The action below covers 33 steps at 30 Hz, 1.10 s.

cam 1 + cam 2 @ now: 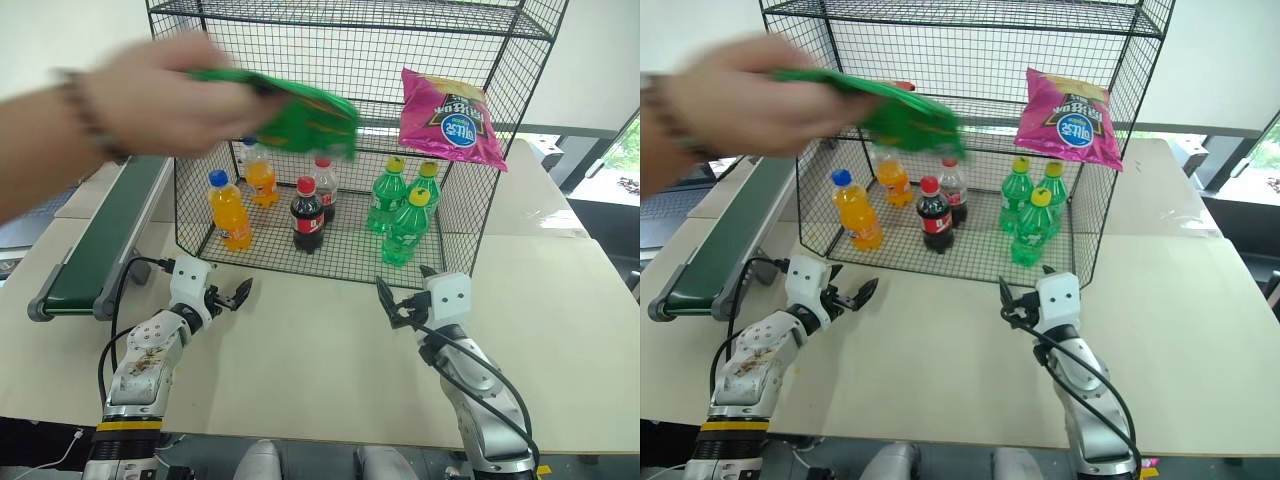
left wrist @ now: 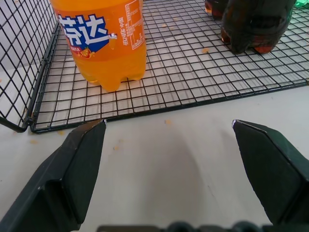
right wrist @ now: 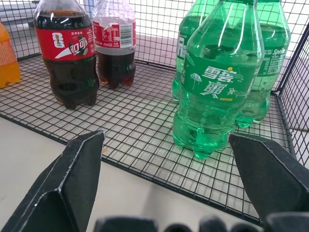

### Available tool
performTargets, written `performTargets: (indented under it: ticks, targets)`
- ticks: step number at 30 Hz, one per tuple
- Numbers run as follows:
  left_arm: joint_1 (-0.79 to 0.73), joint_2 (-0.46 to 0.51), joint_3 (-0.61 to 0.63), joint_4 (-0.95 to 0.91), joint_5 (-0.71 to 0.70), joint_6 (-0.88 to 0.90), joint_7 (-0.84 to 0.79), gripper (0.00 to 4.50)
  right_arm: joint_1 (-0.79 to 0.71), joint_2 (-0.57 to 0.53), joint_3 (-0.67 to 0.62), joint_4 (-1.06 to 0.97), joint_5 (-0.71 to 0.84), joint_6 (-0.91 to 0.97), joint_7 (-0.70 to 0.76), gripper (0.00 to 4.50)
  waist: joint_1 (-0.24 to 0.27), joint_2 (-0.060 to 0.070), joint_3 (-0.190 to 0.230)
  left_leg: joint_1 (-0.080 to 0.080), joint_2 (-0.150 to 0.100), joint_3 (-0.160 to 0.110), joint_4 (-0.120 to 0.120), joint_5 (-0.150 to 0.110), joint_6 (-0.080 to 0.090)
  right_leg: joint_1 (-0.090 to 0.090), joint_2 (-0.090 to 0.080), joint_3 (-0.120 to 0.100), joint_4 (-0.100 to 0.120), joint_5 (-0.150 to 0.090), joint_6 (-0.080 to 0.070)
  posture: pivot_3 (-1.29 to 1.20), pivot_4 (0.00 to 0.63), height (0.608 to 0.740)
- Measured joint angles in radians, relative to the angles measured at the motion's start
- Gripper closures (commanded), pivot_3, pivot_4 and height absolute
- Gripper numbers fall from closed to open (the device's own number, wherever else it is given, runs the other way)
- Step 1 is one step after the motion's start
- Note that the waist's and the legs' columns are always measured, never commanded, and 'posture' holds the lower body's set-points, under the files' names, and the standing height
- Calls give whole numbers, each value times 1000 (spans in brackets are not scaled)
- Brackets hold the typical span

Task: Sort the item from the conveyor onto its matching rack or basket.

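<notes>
The green snack bag (image 1: 312, 120) should stay in place with its front out when the robot lays it on the slanted level, because the magenta snack bag (image 1: 454, 118) rests tilted there.
A person's hand (image 1: 150, 95) holds the item (image 1: 300, 120), a shiny green snack bag, in the air in front of the middle tier of the black wire rack (image 1: 350, 30). The dark green conveyor (image 1: 105, 240) runs along the table's left side with nothing on the stretch I see. My left gripper (image 1: 232, 296) hovers open over the table, just before the rack's front left corner. My right gripper (image 1: 400, 295) is open too, close to the rack's front edge near the green bottles. Both stand empty and well below the bag.
A magenta snack bag (image 1: 450, 118) lies on the rack's slanted tier at the right. On the bottom tier stand orange soda bottles (image 2: 104, 38), cola bottles (image 3: 70, 58) and green soda bottles (image 3: 217, 82). The white table (image 1: 320, 370) spreads between my arms.
</notes>
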Motion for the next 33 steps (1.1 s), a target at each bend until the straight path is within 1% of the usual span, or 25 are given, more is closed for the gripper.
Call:
performTargets:
  ticks: [15,23,31,33]
  targets:
    - [58,-1,16,-79,-14,33,30,43,-16,0,11,4,4,0,14,0,0,0,0,0,0,0,0,0,0,0,0,0,0,0,0,0,150,740]
    - [77,-29,42,-105,-32,34,54,43,-59,-4,9,22,13,0,39,0,0,0,0,0,0,0,0,0,0,0,0,0,0,0,0,0,150,740]
    - [124,-31,86,-150,-90,40,41,43,-104,-33,6,41,24,5,83,0,-1,0,0,0,0,0,0,0,0,0,0,0,0,0,0,0,150,740]
    - [178,-27,120,-200,-122,54,35,43,-129,-57,8,40,67,28,139,0,-4,0,0,0,0,0,0,0,0,0,0,0,0,0,0,0,150,740]
